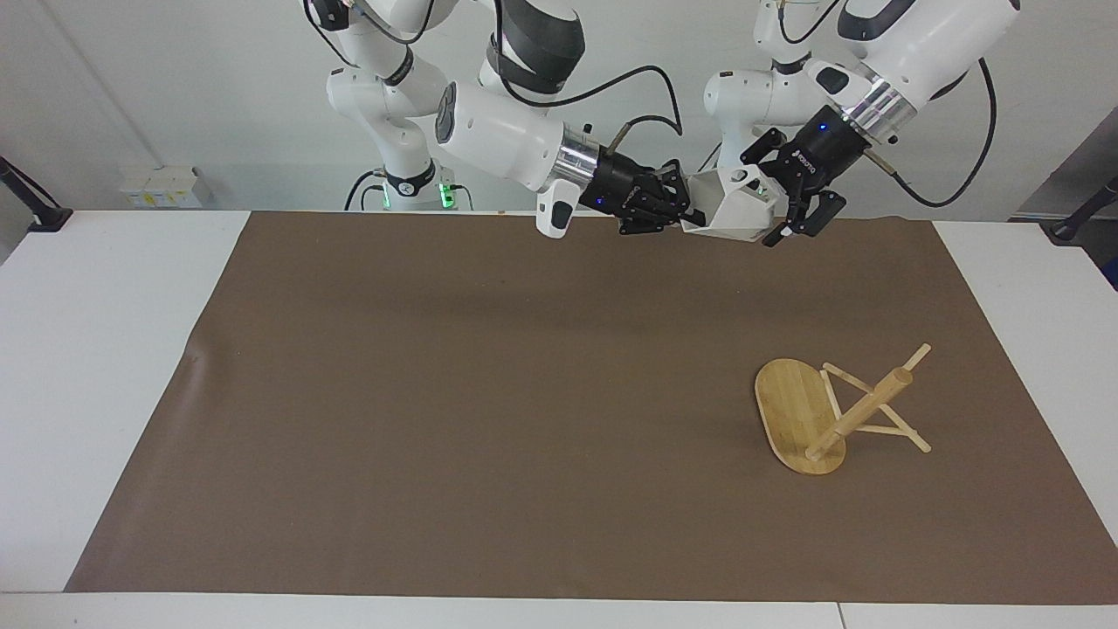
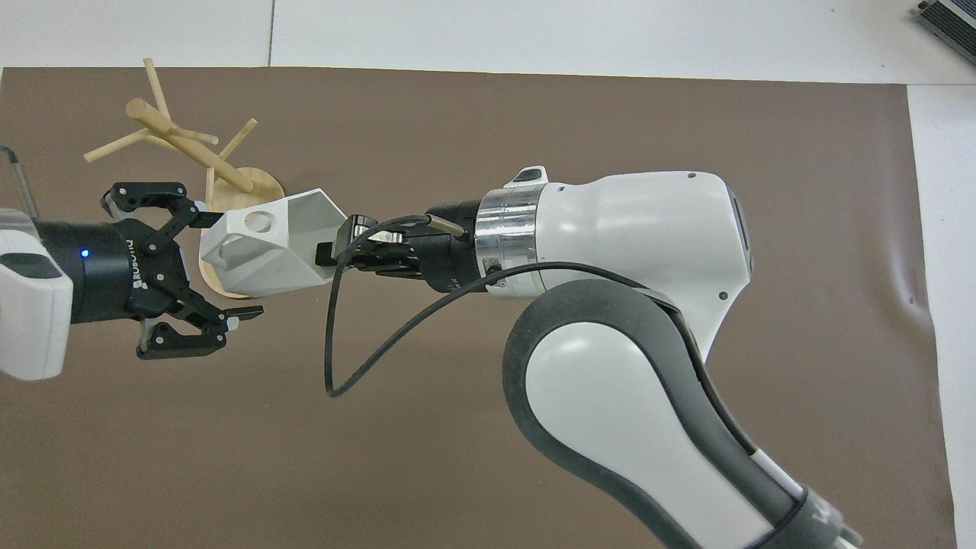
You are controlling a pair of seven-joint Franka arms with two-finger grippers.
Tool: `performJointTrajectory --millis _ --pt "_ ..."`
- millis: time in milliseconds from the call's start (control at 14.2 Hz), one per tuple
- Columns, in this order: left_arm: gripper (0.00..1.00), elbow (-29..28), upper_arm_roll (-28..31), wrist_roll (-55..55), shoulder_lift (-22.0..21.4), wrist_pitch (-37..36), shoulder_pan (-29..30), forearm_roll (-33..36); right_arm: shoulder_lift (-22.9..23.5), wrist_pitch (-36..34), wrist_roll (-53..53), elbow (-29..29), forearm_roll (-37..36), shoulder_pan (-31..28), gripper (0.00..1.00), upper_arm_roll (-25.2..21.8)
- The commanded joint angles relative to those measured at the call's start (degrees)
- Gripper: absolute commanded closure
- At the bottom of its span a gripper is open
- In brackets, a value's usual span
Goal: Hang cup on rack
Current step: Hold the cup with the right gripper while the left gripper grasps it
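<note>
I expect the bamboo rack (image 2: 189,146) to stay standing in place when I hang the cup on a peg, because its wide rounded base (image 2: 263,187) lies flat on the mat.
The white faceted cup (image 1: 729,210) hangs in the air on its side, over the brown mat, well in from the edge nearest the robots. My right gripper (image 1: 688,212) is shut on the cup's rim, seen also in the overhead view (image 2: 339,248). My left gripper (image 1: 769,205) is open, its fingers either side of the cup's handle end (image 2: 229,267); I cannot tell whether they touch the cup (image 2: 267,244). The bamboo rack (image 1: 825,415) stands upright on the mat, toward the left arm's end, its post and pegs (image 2: 183,149) rising above its base.
A brown mat (image 1: 437,393) covers most of the white table (image 1: 105,349). The right arm's black cable (image 2: 335,343) loops below its wrist. A grey object (image 2: 949,19) sits at the table's corner farthest from the robots, at the right arm's end.
</note>
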Motion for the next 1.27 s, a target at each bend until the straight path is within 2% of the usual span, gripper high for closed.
performJointTrajectory --millis 0,211,281,351,422,914,1054,1125,1195 --pt "0.00 -3.5 0.3 1.1 -2.3 3.1 -1.5 -2.1 0.1 1.0 -0.1 0.2 1.2 -0.3 1.00 0.8" --pt "0.00 -3.9 0.3 1.1 -2.5 3.4 -1.9 -2.9 0.1 1.0 -0.1 0.1 1.2 -0.3 1.00 0.8" --pt "0.36 -3.8 0.4 0.8 -2.5 3.3 -1.9 -3.1 0.1 1.0 0.0 0.1 1.2 -0.3 1.00 0.8" --pt "0.84 -3.9 0.4 0.7 -2.6 3.3 -1.9 -3.3 0.1 1.1 0.0 0.1 1.2 -0.3 1.00 0.8" --pt "1.00 -3.9 0.4 0.0 -2.6 3.3 -1.9 -3.3 0.1 1.1 0.0 0.1 1.2 -0.3 1.00 0.7" --pt "1.00 -3.6 0.4 -1.4 -2.5 4.2 -1.9 -4.4 0.1 1.3 1.2 0.1 0.2 -0.2 0.99 0.8" --pt "1.00 -3.5 0.4 -1.4 -2.3 4.2 -1.9 -4.4 0.1 1.5 0.9 0.1 0.1 -0.2 0.86 0.7" --pt "1.00 -3.4 0.4 -1.4 -2.3 4.2 -1.9 -4.4 0.1 1.5 0.6 0.1 0.0 -0.2 0.69 0.7" --pt "1.00 -3.4 0.4 -1.4 -2.3 4.2 -2.0 -4.4 0.1 1.5 0.4 0.1 -0.7 -0.2 0.59 0.7"
